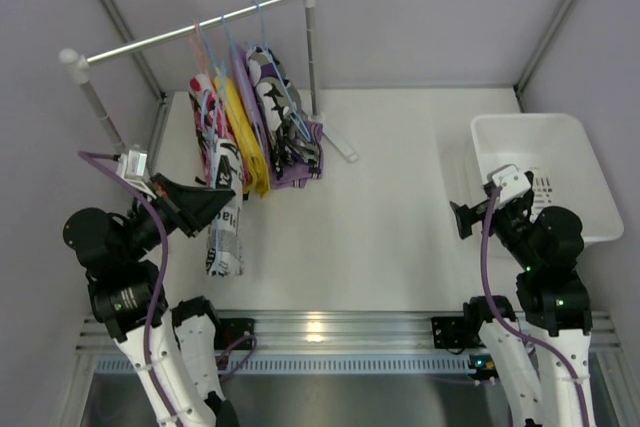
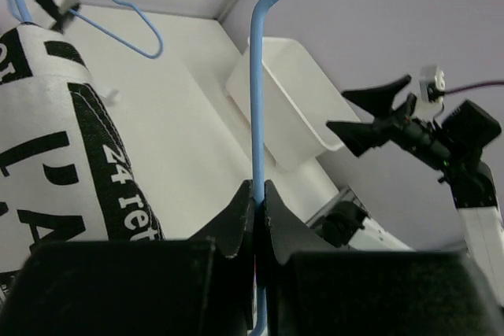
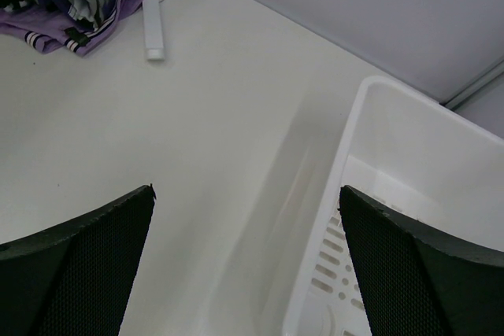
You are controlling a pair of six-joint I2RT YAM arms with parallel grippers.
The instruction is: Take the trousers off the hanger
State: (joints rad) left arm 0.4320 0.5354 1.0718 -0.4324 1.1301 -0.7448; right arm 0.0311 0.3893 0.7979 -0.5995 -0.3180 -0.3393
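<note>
The robot's left gripper should swing the hanger around and carry it toward the basket, because the print trousers (image 1: 226, 222) hang next to the yellow trousers, out of the right gripper's reach.
Several small trousers hang on hangers from the rail (image 1: 190, 35): red-pink (image 1: 212, 112), yellow (image 1: 245, 137), spotted black-and-white (image 1: 270, 77) and purple (image 1: 300, 162). A black-and-white print pair (image 1: 225, 237) hangs lower, in front of the others, beside my left gripper (image 1: 225, 197). In the left wrist view that gripper (image 2: 258, 194) is shut on the thin blue wire of a hanger (image 2: 256, 100), whose top runs out of the frame. The print trousers (image 2: 55, 155) fill the left of that view. My right gripper (image 1: 462, 219) stands open with nothing in it, beside the basket.
A white plastic basket (image 1: 590, 187) sits at the right of the table; its rim (image 3: 370, 116) lies just right of my open right gripper (image 3: 246, 190). The rack's right post (image 1: 310, 47) and white foot (image 3: 153, 33) stand by the purple trousers (image 3: 63, 25).
</note>
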